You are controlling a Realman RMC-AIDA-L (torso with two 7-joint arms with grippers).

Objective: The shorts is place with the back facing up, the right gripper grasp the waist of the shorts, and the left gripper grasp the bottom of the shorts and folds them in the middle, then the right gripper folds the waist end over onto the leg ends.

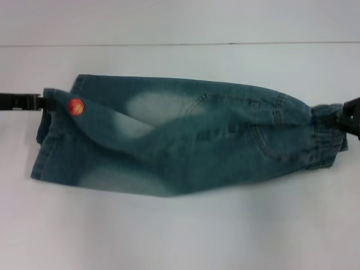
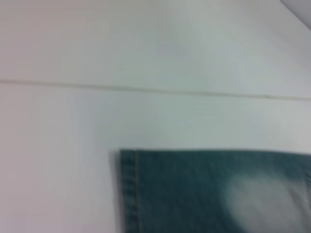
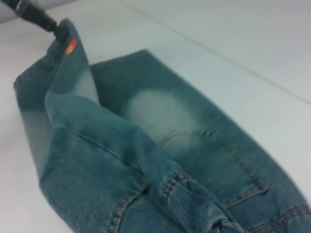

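Observation:
The lifted leg hem and the shorts' waist are in my grippers, so my left gripper should keep moving the hem until it meets the flat leg's far edge.
Blue denim shorts lie stretched across the white table, back pockets up, waist to the right and leg ends to the left. My left gripper is shut on a leg hem beside a round red patch, holding that edge lifted and turned over the other leg. The right wrist view shows the same left gripper pinching the raised hem of the shorts. At the right edge my right gripper is shut on the bunched waist. In the left wrist view only a flat leg corner of the shorts appears.
The white table runs all round the shorts. A thin seam line crosses it behind the cloth, and the left wrist view shows the seam line too.

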